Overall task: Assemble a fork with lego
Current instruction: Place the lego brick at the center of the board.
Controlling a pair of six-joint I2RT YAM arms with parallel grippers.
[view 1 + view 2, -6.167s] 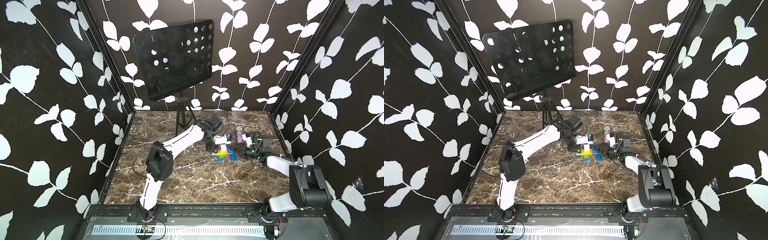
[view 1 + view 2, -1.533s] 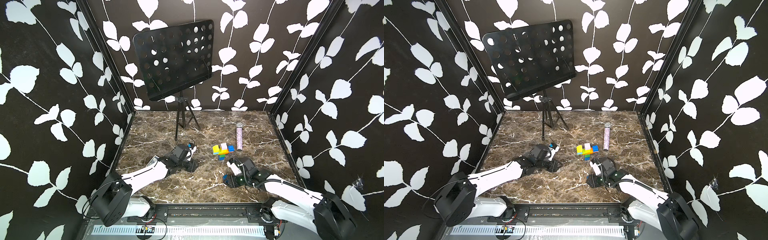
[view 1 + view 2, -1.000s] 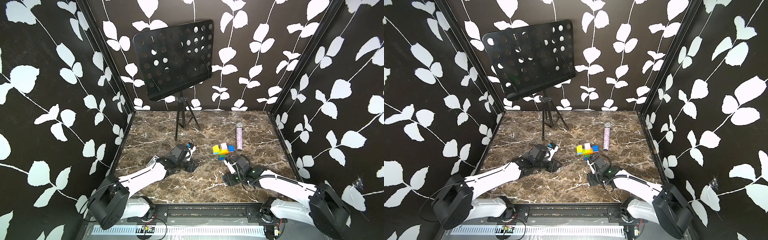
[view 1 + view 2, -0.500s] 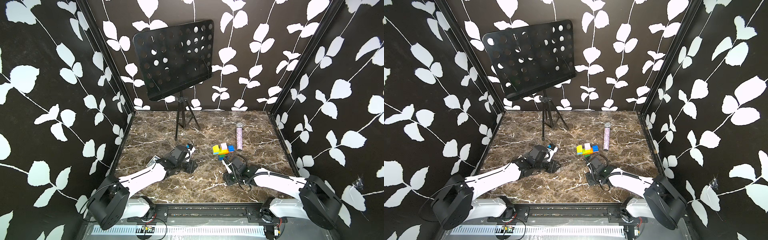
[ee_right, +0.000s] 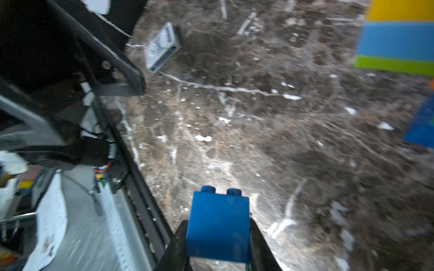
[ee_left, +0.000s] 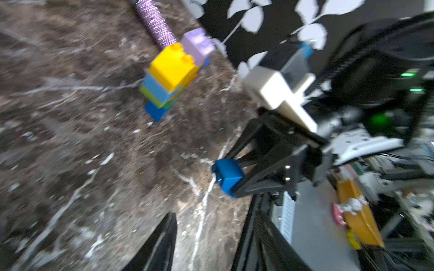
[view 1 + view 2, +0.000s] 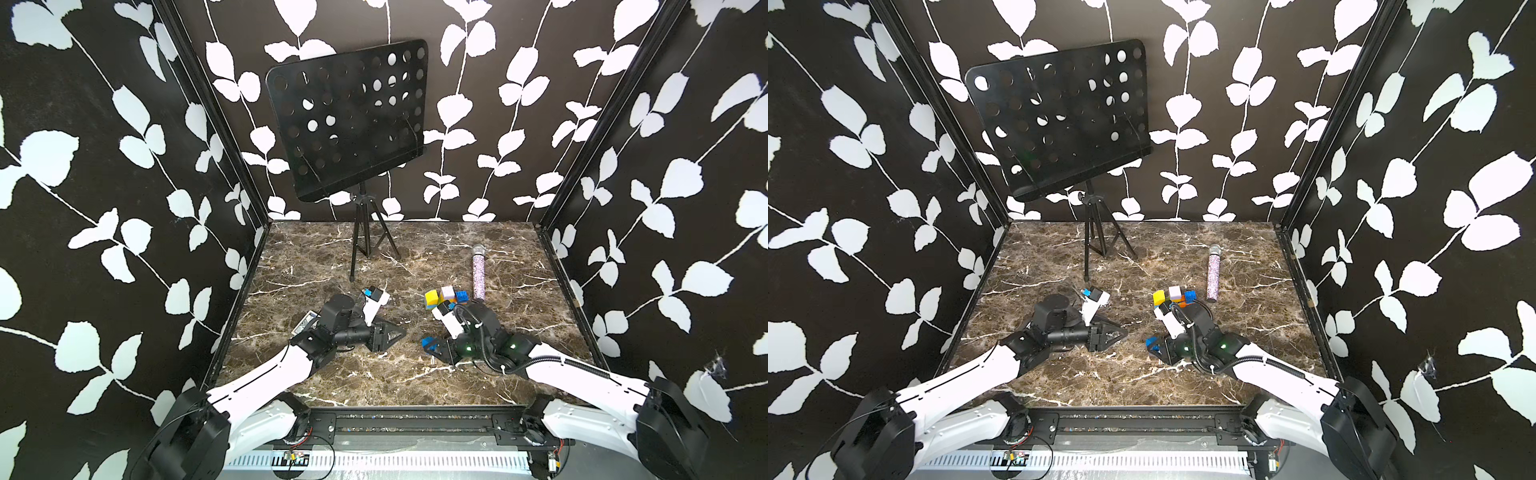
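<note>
I should now hold the brick with my right gripper until my left gripper closes on the blue brick's studded end [image 7: 424, 341], which is free and faces my open left gripper [image 7: 403, 335].
The partly built fork [image 7: 444, 296] lies right of the table's middle, with yellow, pale lilac and blue prongs; both top views show it [image 7: 1173, 295]. It also shows in the left wrist view [image 6: 171, 77]. My right gripper [image 7: 433, 348] hovers just in front of it, shut on a loose blue lego brick [image 5: 219, 225], studs pointing away from the wrist; the same brick [image 6: 227, 176] shows in the left wrist view. My left gripper [image 7: 395, 333] hovers at centre-left, higher than the right one, pointing right, open and empty [image 6: 211, 227].
A glittery pink microphone [image 7: 478, 274] lies just right of the fork. A black music stand [image 7: 349, 124] rises on its tripod [image 7: 365, 249] at the back. A small blue-and-white box [image 7: 305, 322] lies by the left arm. Patterned walls close three sides.
Both arms have tilted their grippers up to face each other. In the last second the right jaws closed on the blue brick and the left jaws widened.
</note>
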